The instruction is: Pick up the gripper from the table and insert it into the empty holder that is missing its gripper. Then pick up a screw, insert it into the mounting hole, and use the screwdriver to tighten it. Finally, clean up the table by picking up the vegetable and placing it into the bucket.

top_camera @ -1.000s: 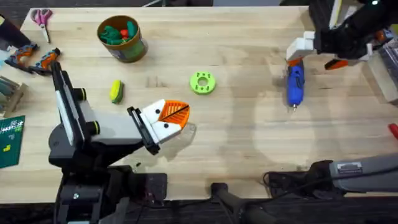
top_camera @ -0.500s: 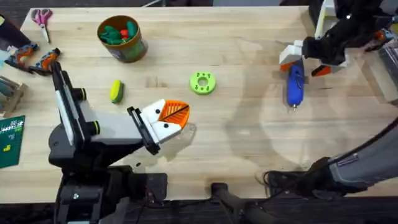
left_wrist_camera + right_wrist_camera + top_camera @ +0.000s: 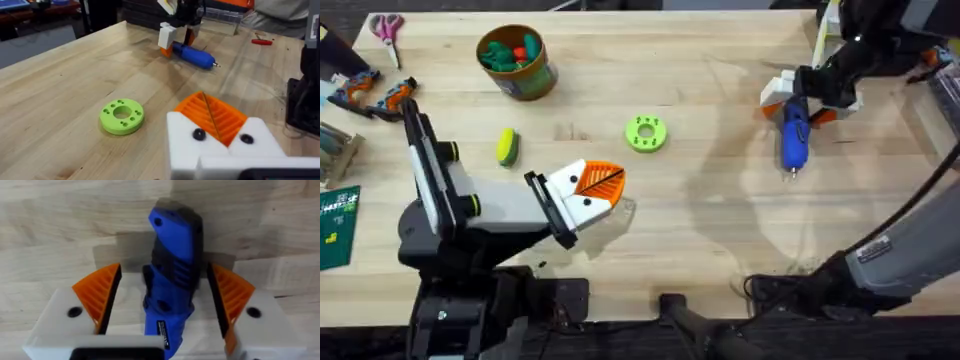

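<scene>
The blue screwdriver [image 3: 795,140] will move freely as a cordless tool when I carry it, because the rear end [image 3: 176,221] is closed off in blue and black.
The blue screwdriver [image 3: 793,135] lies on the table at the right, bit toward the front edge. My right gripper [image 3: 800,98] is low over its rear end, open, with an orange pad on either side of the blue body [image 3: 172,265] and a gap at each. My left gripper [image 3: 588,188] rests left of centre, shut with its orange pads [image 3: 210,116] pressed together and nothing between them. The yellow-green vegetable [image 3: 507,146] lies at the left, in front of the bucket [image 3: 516,62] that holds green and red produce. The loose gripper, the holder and the screw are out of view.
A flat green ring [image 3: 645,132] lies mid-table, just beyond my left gripper. Scissors [image 3: 388,27] and orange-handled pliers [image 3: 380,95] sit at the far left, a green circuit board [image 3: 335,228] at the left front edge. A small red item [image 3: 953,208] lies at the right edge.
My right gripper has moved left and down, from beside the screwdriver's rear end to straddling it. The left arm and the other objects have not moved.
</scene>
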